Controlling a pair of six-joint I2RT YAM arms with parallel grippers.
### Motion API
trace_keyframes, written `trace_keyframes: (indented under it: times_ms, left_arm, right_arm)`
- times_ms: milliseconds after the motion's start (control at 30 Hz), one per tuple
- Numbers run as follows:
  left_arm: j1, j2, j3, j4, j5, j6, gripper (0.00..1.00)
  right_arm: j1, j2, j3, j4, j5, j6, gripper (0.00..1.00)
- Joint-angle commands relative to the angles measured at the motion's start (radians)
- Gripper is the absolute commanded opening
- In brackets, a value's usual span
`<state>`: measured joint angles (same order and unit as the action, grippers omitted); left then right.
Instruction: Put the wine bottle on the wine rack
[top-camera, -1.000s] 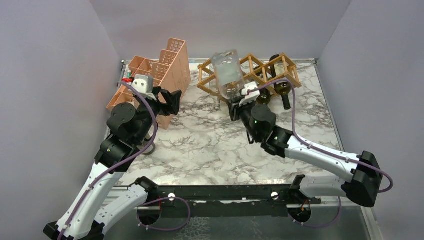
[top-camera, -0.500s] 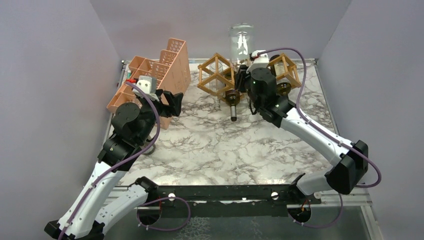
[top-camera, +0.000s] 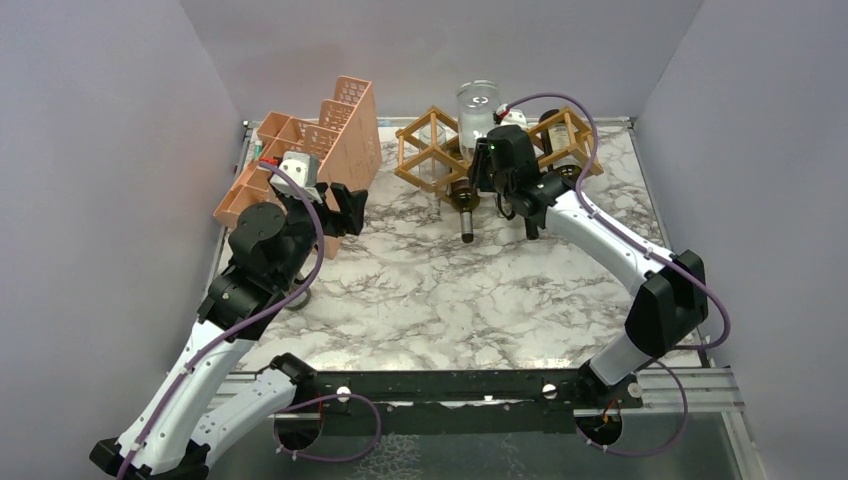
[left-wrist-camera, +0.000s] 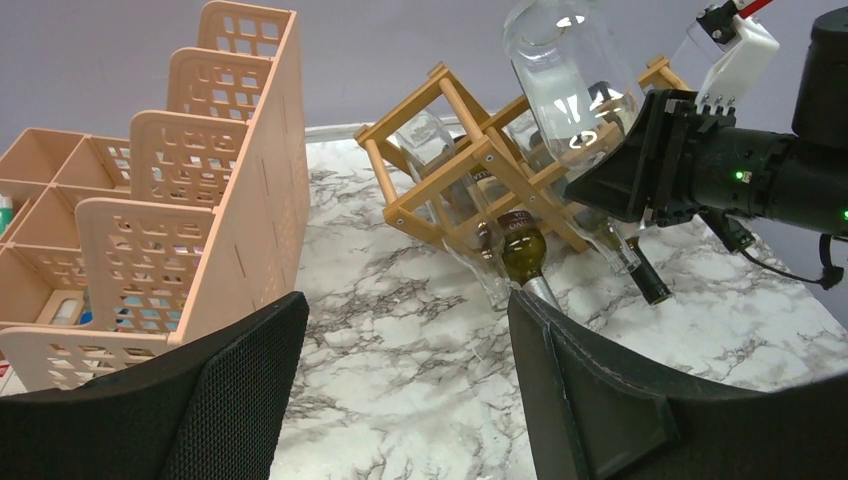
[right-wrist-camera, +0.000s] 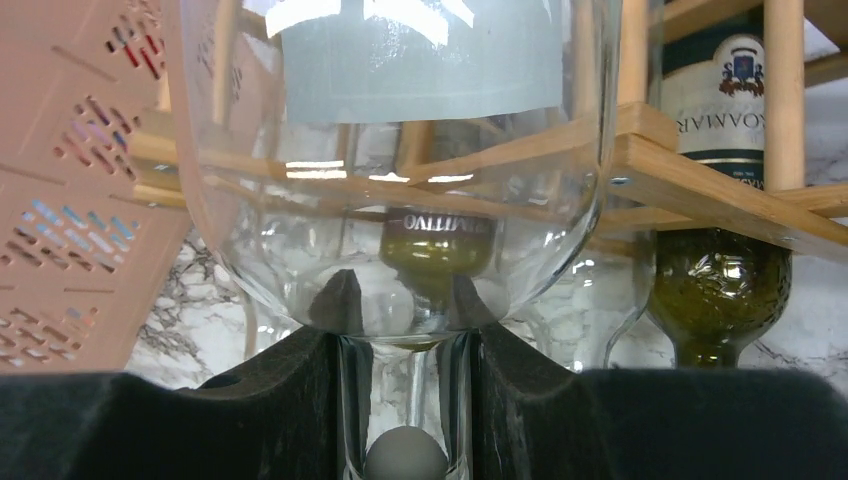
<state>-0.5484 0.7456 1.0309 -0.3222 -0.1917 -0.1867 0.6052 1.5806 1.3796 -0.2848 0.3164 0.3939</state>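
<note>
The wine bottle (top-camera: 478, 118) sits off to one side of the wine rack's dip (top-camera: 457, 153) above the green bottle, so my right gripper should keep hold of it and shift it over.
The wine bottle (top-camera: 478, 104) is clear glass with a pale label. It stands base-up over the middle of the wine rack (top-camera: 430, 152), a golden-brown wooden lattice at the back of the table. My right gripper (top-camera: 487, 152) is shut on its neck (right-wrist-camera: 405, 385), one dark finger on each side. In the left wrist view the wine bottle (left-wrist-camera: 566, 75) leans over the wine rack (left-wrist-camera: 470, 160), touching or just above its top slats. My left gripper (left-wrist-camera: 405, 390) is open and empty, high over the marble, left of the rack.
A pink perforated organizer (top-camera: 325, 140) stands at the back left, close to my left gripper (top-camera: 345, 208). A dark green bottle (right-wrist-camera: 718, 285) and other bottles (left-wrist-camera: 520, 250) lie in the rack, necks pointing forward over the marble table (top-camera: 420, 290). Grey walls close in three sides.
My right arm swung the clear bottle from a tilt in front of the rack up and back over its middle, then lowered it slightly. The left arm barely moved.
</note>
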Motion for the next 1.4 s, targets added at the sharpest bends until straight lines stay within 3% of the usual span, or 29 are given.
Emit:
trace_keyframes:
  times_ms: [0,467,667,1000,1367]
  left_arm:
    - [-0.001,-0.001,-0.001,-0.006,-0.002,-0.011,0.78]
    - [-0.001,0.017,0.002,-0.011,-0.007,-0.014,0.78]
    - [-0.001,0.020,0.004,-0.018,-0.011,-0.010,0.78]
    - [-0.002,0.030,0.007,-0.022,-0.016,0.000,0.78]
    - [-0.001,0.045,0.014,-0.022,-0.023,0.012,0.78]
  right_arm:
    - [-0.036,-0.012,0.107,0.175,-0.021,0.055,0.01]
    - [-0.048,0.074,0.189,0.048,-0.102,0.070,0.02]
    - [-0.048,0.115,0.259,-0.043,-0.094,0.066,0.24]
    - [-0.048,0.146,0.300,-0.126,-0.082,0.055,0.46]
    - [-0.049,0.120,0.281,-0.143,-0.089,0.039,0.53]
